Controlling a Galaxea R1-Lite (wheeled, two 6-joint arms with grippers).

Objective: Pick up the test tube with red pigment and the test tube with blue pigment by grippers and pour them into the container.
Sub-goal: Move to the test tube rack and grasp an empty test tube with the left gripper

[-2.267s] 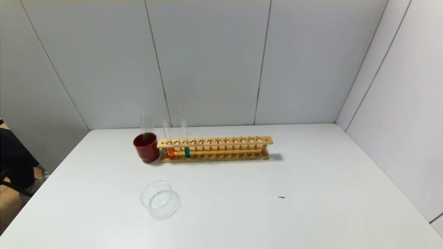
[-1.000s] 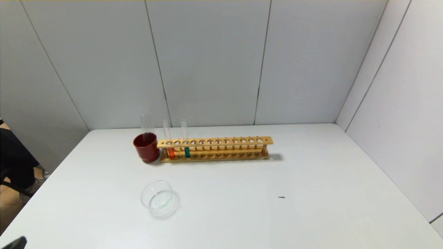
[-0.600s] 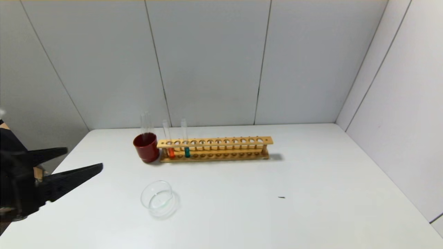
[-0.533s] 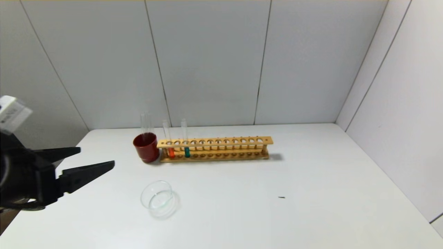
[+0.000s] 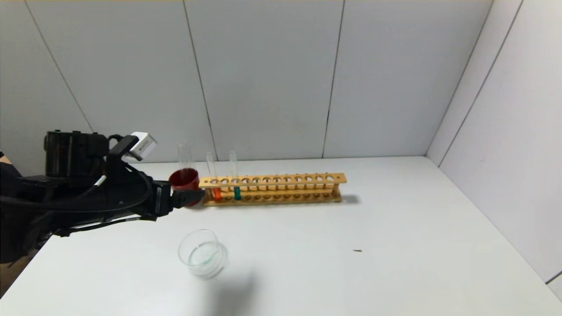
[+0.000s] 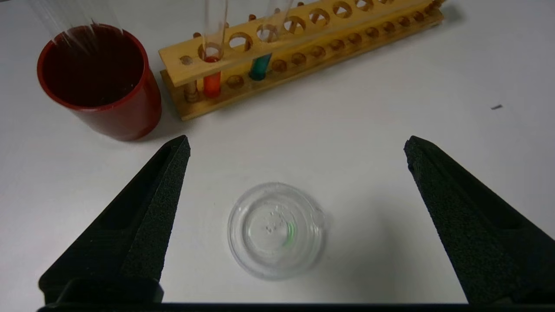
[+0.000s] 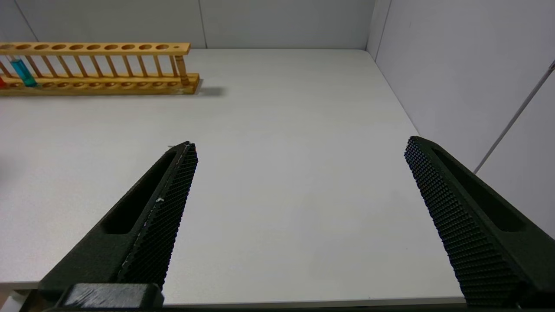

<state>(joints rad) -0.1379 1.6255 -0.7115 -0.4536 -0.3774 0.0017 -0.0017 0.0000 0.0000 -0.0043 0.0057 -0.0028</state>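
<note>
The test tube with red pigment is upright next to an empty hole [image 5: 225,181], so the robot's left gripper should continue toward its clear glass [image 5: 211,165] until the fingers are on both sides of it.
The test tube with red pigment [image 5: 217,193] and the test tube with blue pigment [image 5: 237,192] stand upright in the left end of a wooden rack [image 5: 281,180]. The container [image 5: 202,253], a clear glass dish, sits on the table in front of them. My left gripper [image 5: 193,197] is open and empty, held above the table just in front of the red cup and behind the dish. In the left wrist view its fingertips [image 6: 173,151] frame the dish [image 6: 277,229], with the red tube [image 6: 212,82] and blue tube [image 6: 260,69] beyond. My right gripper [image 7: 299,145] is open and empty over the table's near right part.
A dark red cup [image 5: 184,180] holding empty clear tubes [image 5: 186,156] stands against the rack's left end. A small dark speck [image 5: 357,250] lies right of centre. Grey walls close the table at the back and right. The rack [image 7: 108,84] shows far off in the right wrist view.
My left arm has come in from the lower left and swung up and right, its open gripper now near the red cup. Tubes, rack and dish have not moved.
</note>
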